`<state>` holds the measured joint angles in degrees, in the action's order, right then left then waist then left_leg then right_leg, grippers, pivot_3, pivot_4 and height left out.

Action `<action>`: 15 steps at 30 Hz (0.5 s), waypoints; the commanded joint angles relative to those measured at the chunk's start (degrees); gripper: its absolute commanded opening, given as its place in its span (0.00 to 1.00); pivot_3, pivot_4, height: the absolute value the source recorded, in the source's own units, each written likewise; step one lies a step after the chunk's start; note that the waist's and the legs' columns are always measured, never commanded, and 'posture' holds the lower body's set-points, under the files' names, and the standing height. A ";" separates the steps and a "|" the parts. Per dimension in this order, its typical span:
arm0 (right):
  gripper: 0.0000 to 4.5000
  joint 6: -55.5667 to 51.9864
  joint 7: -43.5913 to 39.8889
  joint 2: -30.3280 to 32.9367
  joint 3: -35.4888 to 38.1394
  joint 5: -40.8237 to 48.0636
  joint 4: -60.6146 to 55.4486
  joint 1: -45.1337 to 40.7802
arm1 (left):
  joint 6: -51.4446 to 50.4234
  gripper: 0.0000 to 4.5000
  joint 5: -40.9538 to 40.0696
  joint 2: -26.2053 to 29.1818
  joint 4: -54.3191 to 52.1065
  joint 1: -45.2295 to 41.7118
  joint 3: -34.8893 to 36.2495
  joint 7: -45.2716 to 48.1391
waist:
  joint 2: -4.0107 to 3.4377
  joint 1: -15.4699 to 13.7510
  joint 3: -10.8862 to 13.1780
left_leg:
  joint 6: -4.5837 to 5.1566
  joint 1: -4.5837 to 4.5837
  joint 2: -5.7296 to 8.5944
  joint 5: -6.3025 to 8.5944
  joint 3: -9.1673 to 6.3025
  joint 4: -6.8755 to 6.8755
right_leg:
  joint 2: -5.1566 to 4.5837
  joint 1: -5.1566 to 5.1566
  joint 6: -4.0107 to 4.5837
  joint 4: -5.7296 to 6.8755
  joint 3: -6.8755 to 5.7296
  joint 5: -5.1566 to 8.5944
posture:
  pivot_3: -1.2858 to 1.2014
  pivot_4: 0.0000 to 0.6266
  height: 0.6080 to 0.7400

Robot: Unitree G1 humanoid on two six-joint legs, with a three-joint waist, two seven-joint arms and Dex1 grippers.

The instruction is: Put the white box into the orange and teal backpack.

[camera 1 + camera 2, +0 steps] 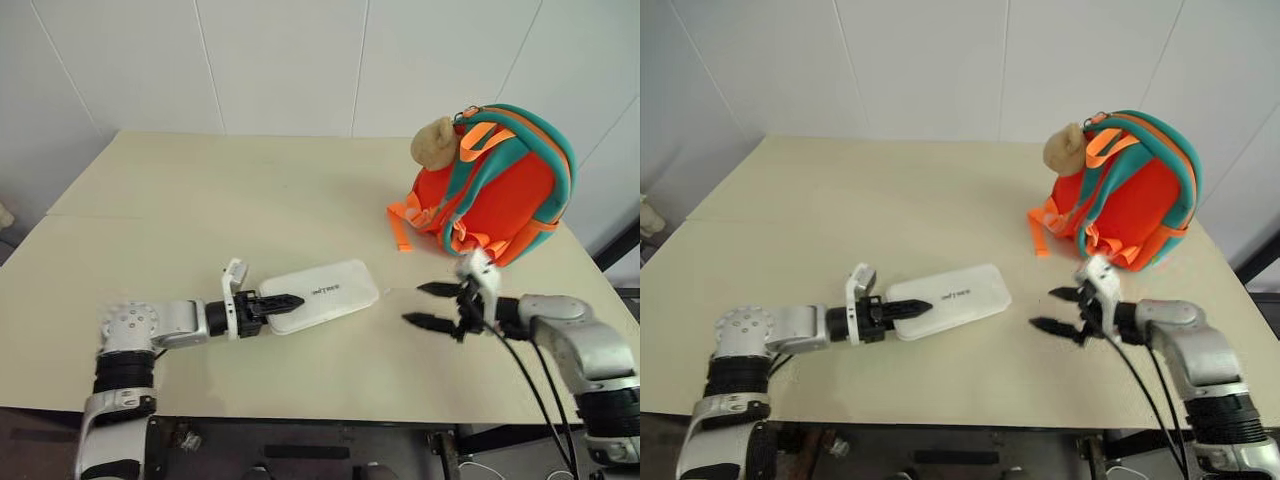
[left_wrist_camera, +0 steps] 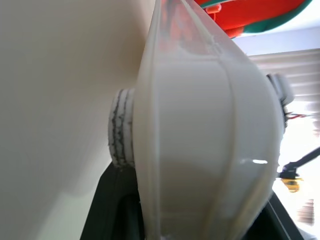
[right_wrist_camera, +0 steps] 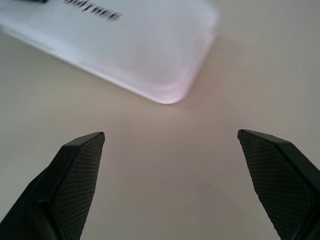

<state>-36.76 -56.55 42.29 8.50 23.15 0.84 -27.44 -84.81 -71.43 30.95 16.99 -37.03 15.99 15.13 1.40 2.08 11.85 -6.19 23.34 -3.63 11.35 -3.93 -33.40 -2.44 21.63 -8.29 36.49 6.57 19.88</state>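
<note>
The backpack is standing a long way from the white box in the robot's left gripper, so the right gripper should leave the box and pull the backpack nearer by its strap.
The white box is held just off the table near the middle, its dark lettering facing up. My left gripper is shut on the box's near left end, one finger lying over its top face; the left wrist view has the box's edge right up close between the fingers. My right gripper hovers open a short way off the box's right end, and the right wrist view looks past its spread fingers at that rounded corner. The orange and teal backpack stands upright at the far right with a tan plush toy on it.
The cream table stretches wide to the left and back, up to a white panelled wall. Orange webbing straps trail from the backpack onto the table. Black cables hang from my right arm past the table's front edge.
</note>
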 commanded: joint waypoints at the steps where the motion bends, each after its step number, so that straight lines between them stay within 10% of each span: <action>1: 1.00 2.67 4.95 0.79 5.19 0.20 4.65 -7.21 | 6.77 0.28 6.01 6.35 -6.25 2.13 -3.74 13.90 | 0.00 0.27 0.00 | 0.00 0.00 -0.01 0.00 0.01 0.04 | 0.00 0.01 0.00 -0.03 0.00 0.00 | 0.52 0.24 1.00; 15: 1.00 27.03 26.44 -10.70 -0.18 -15.11 51.36 -38.52 | 13.90 0.28 14.13 7.29 -12.11 7.55 -6.08 26.19 | -0.03 1.15 0.03 | -0.04 0.18 -0.03 0.03 0.14 0.45 | -0.10 0.14 0.10 -0.53 -0.01 0.07 | 0.52 0.24 1.00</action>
<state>-13.10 -31.91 31.16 8.52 9.81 48.13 -64.38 -71.71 -57.06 38.11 7.19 -29.90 8.06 40.58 1.37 3.23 11.88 -6.23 23.53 -3.66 11.38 -3.79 -32.94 -2.54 21.78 -8.19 35.96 6.56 19.97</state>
